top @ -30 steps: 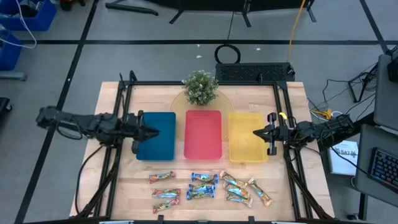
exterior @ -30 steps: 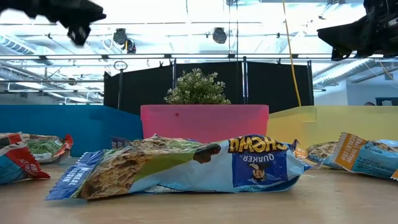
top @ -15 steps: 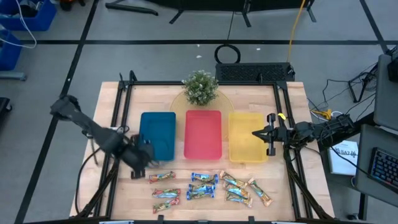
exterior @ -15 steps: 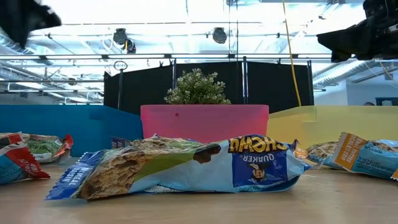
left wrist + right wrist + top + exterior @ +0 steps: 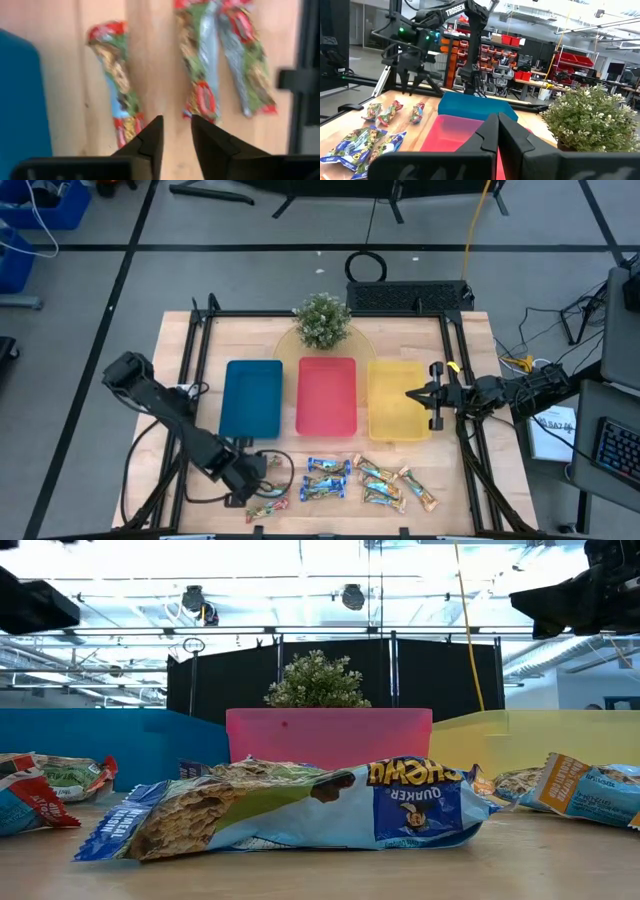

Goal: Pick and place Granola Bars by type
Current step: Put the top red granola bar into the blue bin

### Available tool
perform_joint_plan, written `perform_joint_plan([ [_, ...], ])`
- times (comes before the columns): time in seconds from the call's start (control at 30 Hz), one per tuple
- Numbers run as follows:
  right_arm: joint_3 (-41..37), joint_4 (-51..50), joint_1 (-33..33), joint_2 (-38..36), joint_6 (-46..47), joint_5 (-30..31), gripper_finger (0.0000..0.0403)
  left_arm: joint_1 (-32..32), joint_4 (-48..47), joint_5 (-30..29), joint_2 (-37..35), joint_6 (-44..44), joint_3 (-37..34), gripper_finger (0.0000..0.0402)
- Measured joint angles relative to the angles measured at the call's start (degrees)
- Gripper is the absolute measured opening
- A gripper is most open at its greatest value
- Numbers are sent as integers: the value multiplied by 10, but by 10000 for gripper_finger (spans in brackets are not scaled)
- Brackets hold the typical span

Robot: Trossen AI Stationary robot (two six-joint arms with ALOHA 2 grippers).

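The greenish-red bar [image 5: 117,72] nearest the blue tray is clear of its neighbours, so my left gripper keeps going down toward it until the fingers straddle its narrow width [image 5: 126,102].
Three greenish-red Granola Bars [image 5: 116,100] lie flat on the wood near the table's front left. Blue-white bars [image 5: 325,477] lie in the middle and tan-gold bars [image 5: 390,483] to their right. My left gripper [image 5: 177,131] points down above the greenish-red bars [image 5: 266,506]. It is open by a narrow gap with nothing between its fingers, and its tips hang over bare wood between two bars. My right gripper [image 5: 410,393] is shut and level, high over the yellow tray [image 5: 393,420].
A blue tray [image 5: 251,398], a red tray [image 5: 326,395] and the yellow tray stand in a row behind the bars. A small potted plant [image 5: 322,320] sits at the far middle. Black frame rails [image 5: 190,380] run along both table sides.
My left gripper has swung from beside the blue tray toward the table's near edge and come down. It has tipped from level to pointing down over the greenish-red bars. The bars lie where they were.
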Motion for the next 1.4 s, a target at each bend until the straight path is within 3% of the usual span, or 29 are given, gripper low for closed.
perform_joint_plan([
  [0.2, 0, 3, 0, 0, -1, 0, 0, 34, -14, -9, 16, -46, -1, 202],
  [0.33, 0, 1, 0, 0, 0, 0, 0, 44, -6, 3, 32, -27, -1, 235],
  [0.83, 0, -1, 0, 0, -1, 0, 0, 40, -3, 7, 138, -17, 2, 245],
  [1.0, 0, 3, 0, 0, -1, 0, 0, 43, -5, 38, 133, -29, 1, 219],
  [1.3, 0, 3, 0, 0, -1, 0, 0, 42, -6, 55, 131, -32, 0, 85],
  [1.4, 0, 3, 0, 0, -1, 1, 0, 41, -10, 57, 119, -23, -2, 57],
])
